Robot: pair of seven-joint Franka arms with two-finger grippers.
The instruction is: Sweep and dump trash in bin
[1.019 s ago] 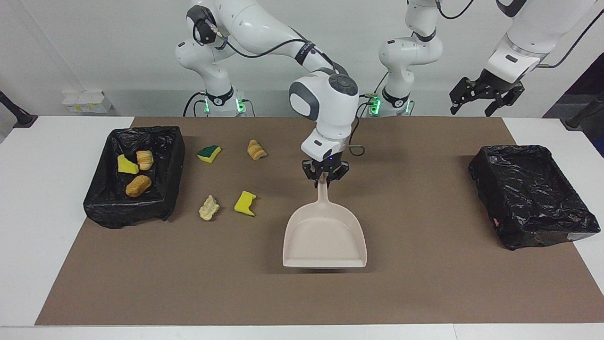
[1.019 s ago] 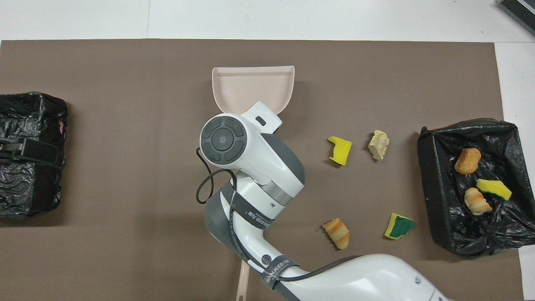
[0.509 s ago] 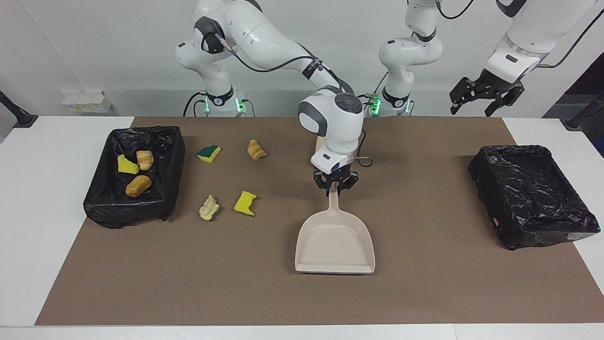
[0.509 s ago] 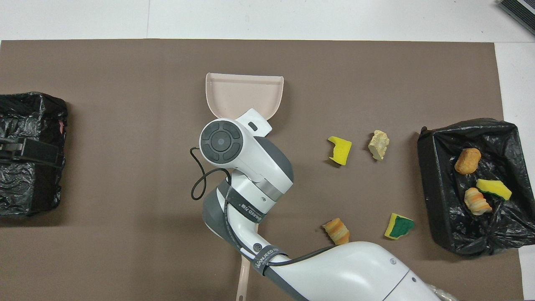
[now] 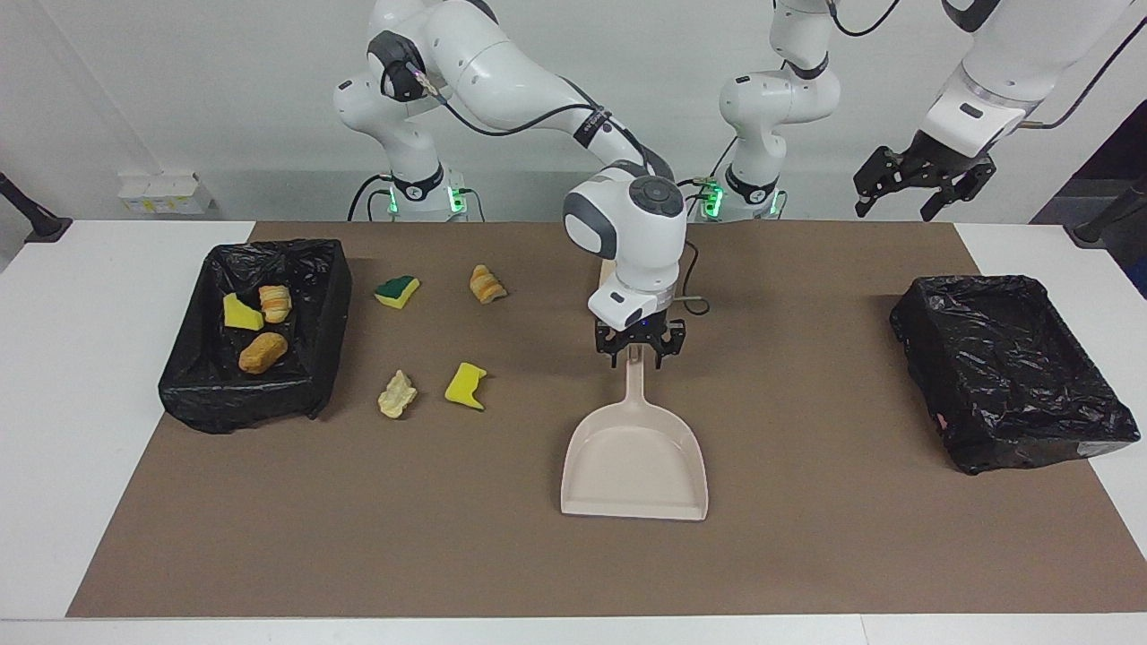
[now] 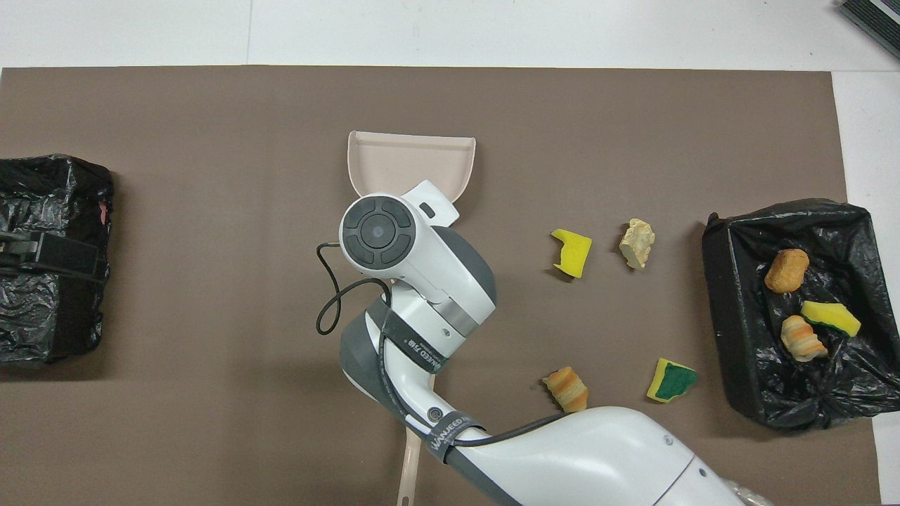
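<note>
The loose trash (image 6: 574,253) should slide over the beige dustpan's straight front edge (image 6: 413,135) when I sweep with the brush, because that edge lies low and open.
The beige dustpan (image 5: 634,466) lies flat on the brown mat, its handle pointing toward the robots. My right gripper (image 5: 639,351) stands open over the handle's tip, one finger on each side; in the overhead view its wrist hides it above the dustpan (image 6: 411,158). Loose trash lies on the mat: a green-topped sponge (image 5: 397,290), a striped bread lump (image 5: 487,284), a pale lump (image 5: 397,394) and a yellow sponge (image 5: 466,385). Three more scraps lie in the black-lined bin (image 5: 193,385) at the right arm's end. My left gripper (image 5: 923,179) waits open, raised.
A second black-lined bin (image 5: 1013,376) stands at the left arm's end, under the left gripper (image 6: 31,253). A beige handle (image 6: 408,471) shows on the mat beneath the right arm, near the robots.
The right arm carried the dustpan a little toward the left arm's end and set it down. Its gripper then opened off the handle. The left arm stayed still.
</note>
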